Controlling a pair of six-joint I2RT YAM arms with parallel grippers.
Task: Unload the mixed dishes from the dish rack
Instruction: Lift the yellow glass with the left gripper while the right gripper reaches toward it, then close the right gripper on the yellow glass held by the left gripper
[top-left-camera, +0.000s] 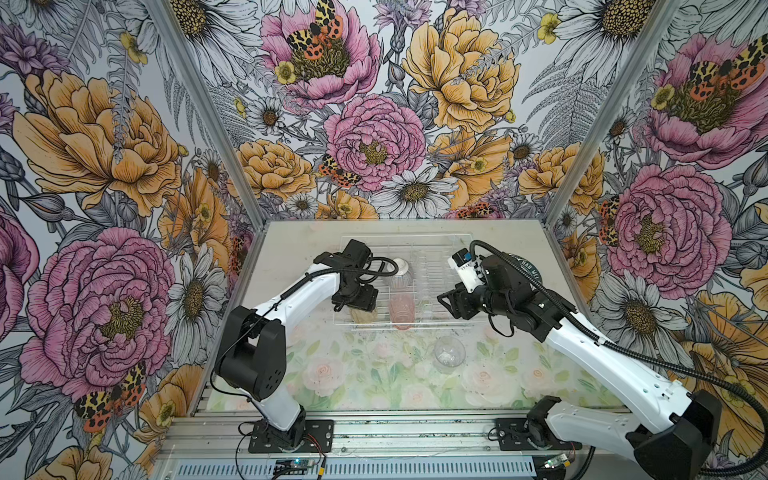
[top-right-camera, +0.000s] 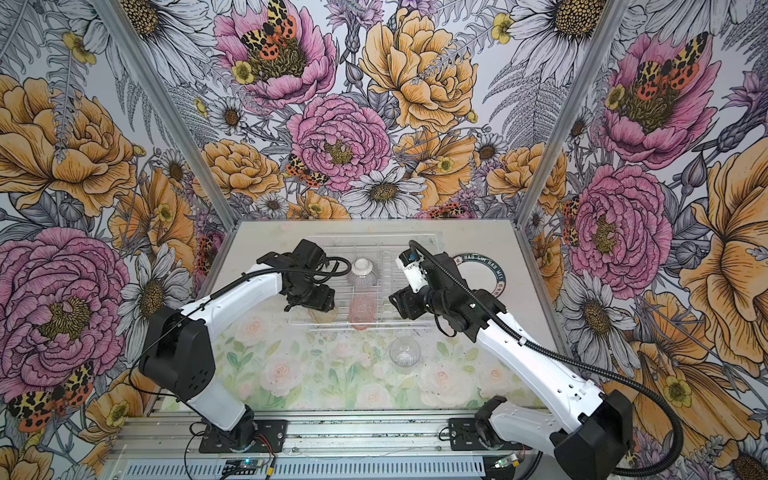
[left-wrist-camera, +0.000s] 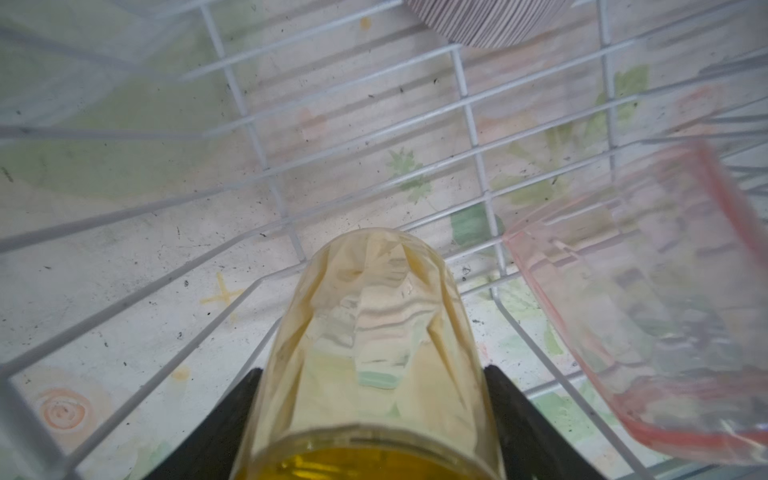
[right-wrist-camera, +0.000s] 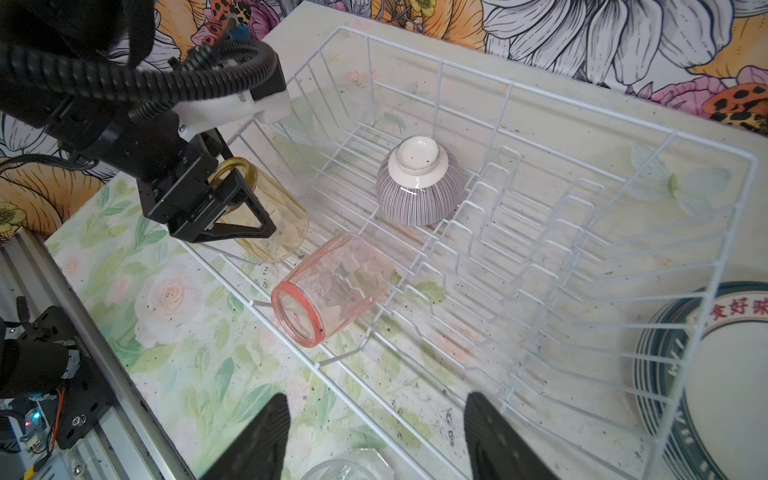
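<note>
I should take the tumbler's open end (right-wrist-camera: 288, 238) with my right gripper before I stand the tumbler upright on the mat, because my left gripper holds the yellow tumbler (right-wrist-camera: 242, 169) by its base.
The white wire dish rack (top-left-camera: 407, 239) (right-wrist-camera: 540, 89) holds a yellow tumbler (left-wrist-camera: 374, 316) (right-wrist-camera: 286, 228) standing on end. A pink tumbler (top-left-camera: 401, 309) (right-wrist-camera: 332, 286) lies on its side, and a grey-striped bowl (top-left-camera: 401, 274) (right-wrist-camera: 419, 187) stands upside down. My left gripper (left-wrist-camera: 374, 370) (top-left-camera: 357, 309) is shut on the yellow tumbler, one finger on each side near its rim. My right gripper (right-wrist-camera: 376, 399) (top-left-camera: 442, 297) hangs open and empty over the rack's front right edge. A clear tumbler (top-left-camera: 449, 351) (top-right-camera: 404, 351) stands on the mat in front of the rack.
A stack of white plates (top-right-camera: 496, 270) (right-wrist-camera: 727, 374) with dark printed rims lies on the table just right of the rack. Upright plate prongs (right-wrist-camera: 519, 232) fill the rack's right half. Flowered walls close in the back and both sides.
</note>
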